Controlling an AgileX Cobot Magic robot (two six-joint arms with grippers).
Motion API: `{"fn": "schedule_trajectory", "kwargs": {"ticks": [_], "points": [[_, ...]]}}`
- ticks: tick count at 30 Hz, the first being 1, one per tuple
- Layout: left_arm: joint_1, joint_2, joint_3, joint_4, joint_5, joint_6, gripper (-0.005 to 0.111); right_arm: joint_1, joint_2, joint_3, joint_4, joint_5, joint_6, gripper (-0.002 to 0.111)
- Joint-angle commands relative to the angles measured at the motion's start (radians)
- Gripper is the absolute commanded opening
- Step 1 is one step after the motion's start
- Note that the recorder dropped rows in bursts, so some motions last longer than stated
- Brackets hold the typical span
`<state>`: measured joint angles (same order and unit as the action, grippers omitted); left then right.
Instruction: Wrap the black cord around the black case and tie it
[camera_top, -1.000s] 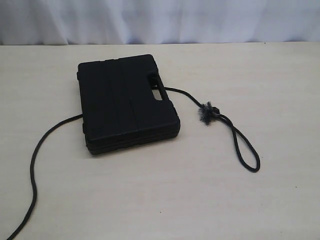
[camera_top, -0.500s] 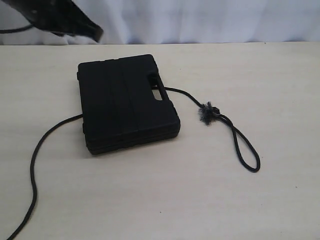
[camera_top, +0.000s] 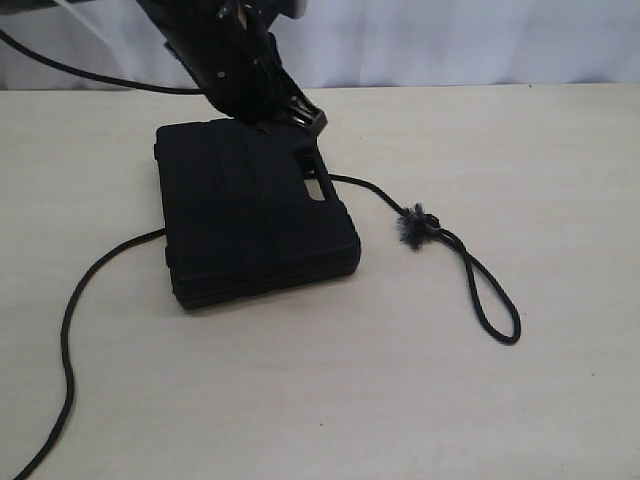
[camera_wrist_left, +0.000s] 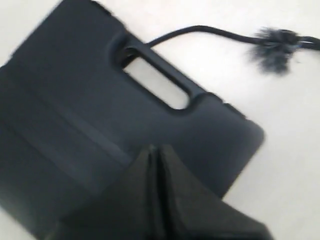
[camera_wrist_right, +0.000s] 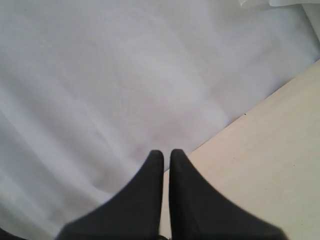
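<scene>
My left gripper hangs beside the case's handle cutout (camera_top: 315, 184), so it should back off to the case's near edge (camera_top: 228, 290) while my right gripper takes the case's handle.
The black case (camera_top: 255, 215) lies flat on the table, its handle cutout (camera_top: 318, 187) facing right. The black cord (camera_top: 70, 330) runs out from under its left side toward the front left corner. On the right the cord passes a frayed grey knot (camera_top: 413, 227) and ends in a loop (camera_top: 490, 295). My left gripper (camera_top: 312, 118) hangs shut over the case's far right corner, holding nothing. In the left wrist view the left gripper (camera_wrist_left: 156, 148) sits above the black case (camera_wrist_left: 75, 125), with the knot (camera_wrist_left: 274, 46) blurred beyond. My right gripper (camera_wrist_right: 166, 152) is shut and empty, facing a white curtain.
A white curtain (camera_top: 450, 40) hangs behind the light wooden table (camera_top: 400, 400). The left arm's thin cable (camera_top: 80, 72) trails in from the far left. The right wrist view shows the white curtain (camera_wrist_right: 100, 75) and a table edge (camera_wrist_right: 270, 140).
The left arm has swung in from the top left and come down to the case's far right corner. Case and cord have not moved.
</scene>
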<state>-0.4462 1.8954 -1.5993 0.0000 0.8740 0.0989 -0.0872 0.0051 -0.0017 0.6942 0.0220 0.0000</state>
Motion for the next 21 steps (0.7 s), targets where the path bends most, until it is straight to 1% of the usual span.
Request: {"fn": "schedule_trajectory", "kwargs": {"ticks": [1, 3, 7, 11, 14, 17, 21], "points": [[-0.008, 0.008, -0.009, -0.196, -0.031, 0.198, 0.000, -0.004, -0.005, 0.002, -0.004, 0.033, -0.015, 0.004], [-0.008, 0.008, -0.009, -0.194, -0.053, 0.198, 0.000, -0.004, -0.005, 0.002, 0.004, 0.028, -0.015, 0.004], [-0.008, 0.012, -0.009, -0.193, -0.065, 0.203, 0.000, -0.004, -0.005, 0.001, 0.085, -0.004, -0.015, 0.004], [-0.008, 0.013, -0.009, -0.183, -0.060, 0.218, 0.000, -0.004, 0.000, -0.086, 0.113, -0.068, 0.010, 0.004], [-0.008, 0.013, -0.009, -0.135, -0.058, 0.218, 0.002, -0.004, 0.093, -0.194, 0.113, -0.106, 0.041, 0.004], [-0.008, 0.013, -0.009, -0.060, -0.036, 0.212, 0.012, -0.004, 0.235, -0.320, 0.091, -0.098, 0.041, 0.004], [-0.008, 0.006, -0.009, 0.015, -0.003, 0.205, 0.031, -0.004, 0.521, -0.520, -0.043, 0.006, 0.039, 0.004]]}}
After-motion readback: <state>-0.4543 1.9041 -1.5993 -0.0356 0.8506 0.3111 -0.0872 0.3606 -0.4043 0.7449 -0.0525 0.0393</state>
